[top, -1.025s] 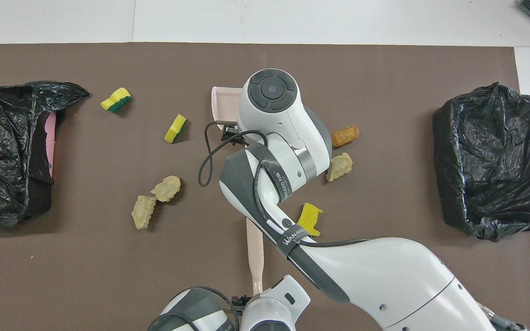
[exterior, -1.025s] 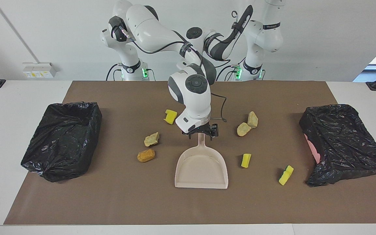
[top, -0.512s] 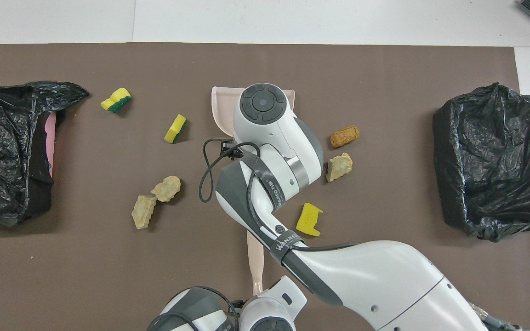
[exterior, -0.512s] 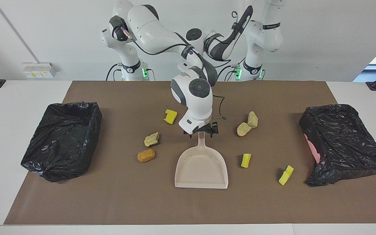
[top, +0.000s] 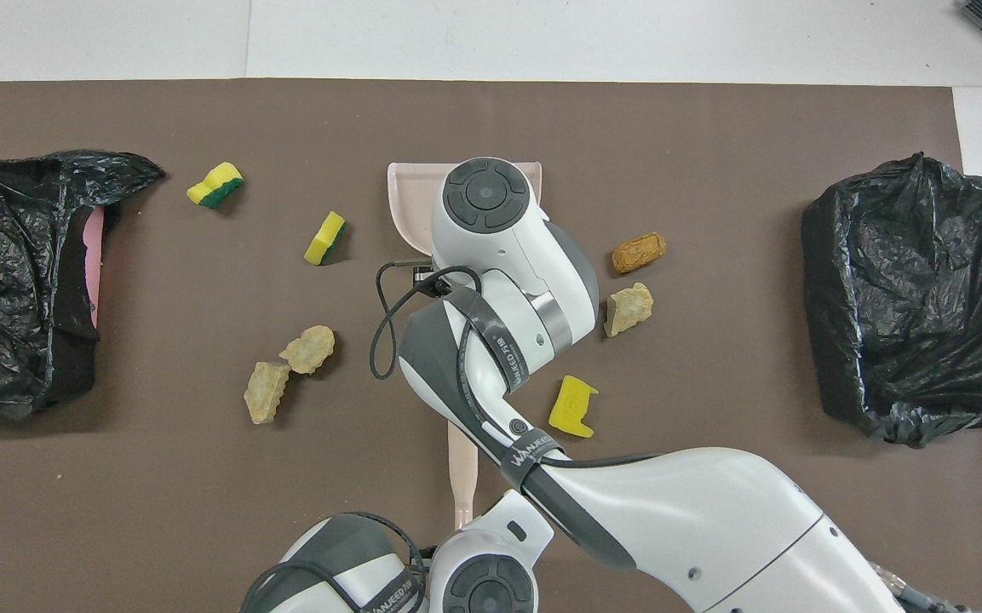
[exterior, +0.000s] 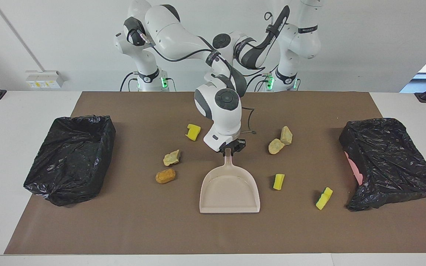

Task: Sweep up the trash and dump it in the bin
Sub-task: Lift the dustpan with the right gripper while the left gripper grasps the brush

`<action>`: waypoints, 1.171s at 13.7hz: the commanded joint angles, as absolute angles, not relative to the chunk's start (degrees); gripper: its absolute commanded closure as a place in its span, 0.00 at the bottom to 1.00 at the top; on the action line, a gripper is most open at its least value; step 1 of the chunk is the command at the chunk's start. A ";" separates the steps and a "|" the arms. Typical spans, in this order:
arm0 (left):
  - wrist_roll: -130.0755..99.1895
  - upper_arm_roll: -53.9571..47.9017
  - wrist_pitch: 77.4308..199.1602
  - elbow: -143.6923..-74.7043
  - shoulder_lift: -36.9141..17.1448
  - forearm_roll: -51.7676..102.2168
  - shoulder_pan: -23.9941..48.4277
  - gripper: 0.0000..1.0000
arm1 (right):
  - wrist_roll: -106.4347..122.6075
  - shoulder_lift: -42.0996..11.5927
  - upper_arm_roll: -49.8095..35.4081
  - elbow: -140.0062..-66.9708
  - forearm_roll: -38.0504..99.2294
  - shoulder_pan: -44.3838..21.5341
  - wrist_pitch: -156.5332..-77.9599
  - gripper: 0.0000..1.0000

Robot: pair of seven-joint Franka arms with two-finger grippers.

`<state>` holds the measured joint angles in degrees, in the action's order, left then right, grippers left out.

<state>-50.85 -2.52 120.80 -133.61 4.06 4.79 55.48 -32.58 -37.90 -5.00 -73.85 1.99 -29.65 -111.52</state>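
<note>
The dustpan's opening (exterior: 229, 211) points away from the tan chunks on my left gripper's side (exterior: 281, 141). My right gripper should pull the dustpan back while turning its opening toward the chunks.
The beige dustpan (exterior: 229, 190) lies flat at mid-mat, its handle pointing toward the robots. My right gripper (exterior: 229, 148) is shut on that handle's tip. Closer to the robots lies the beige brush; only its handle (top: 462, 468) shows, the rest is under the right arm. My left gripper (top: 460, 529) is shut on the handle's end, its fingers hidden under the wrist. Trash is scattered around the pan: yellow sponge pieces (exterior: 193, 132) (exterior: 279, 181) (exterior: 324, 197), tan chunks (exterior: 171, 158) (exterior: 276, 146) (exterior: 286, 135) and an orange-brown lump (exterior: 165, 176).
Two bins lined with black bags stand on the brown mat (exterior: 124, 229): one (exterior: 70, 159) at the right arm's end, one (exterior: 388, 162) at the left arm's end with a pink patch showing. The right arm's cable (top: 384, 332) loops beside the dustpan.
The right gripper's fingers have closed on the dustpan handle, and the pan shifted slightly. The brush handle has shifted a little toward the left arm's side, pushed slightly away from the robots.
</note>
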 commanded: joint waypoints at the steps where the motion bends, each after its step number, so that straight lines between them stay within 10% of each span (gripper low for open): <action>1: -49.83 -2.72 113.49 -131.40 6.32 4.83 52.22 1.00 | -22.99 -34.47 -5.45 -76.29 3.43 -27.96 -111.89 1.00; 11: -41.12 -2.46 93.44 -132.71 17.84 1.41 29.72 1.00 | 40.79 -25.14 -6.06 -76.99 3.87 -15.22 -97.48 1.00; 16: -47.11 -2.55 92.90 -138.42 21.70 1.23 22.77 1.00 | 47.03 -22.76 -5.98 -84.46 0.27 -20.73 -98.61 1.00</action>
<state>-45.41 -1.67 93.19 -135.14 18.32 2.15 25.54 46.57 -25.35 -5.63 -80.49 2.35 -17.97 -97.39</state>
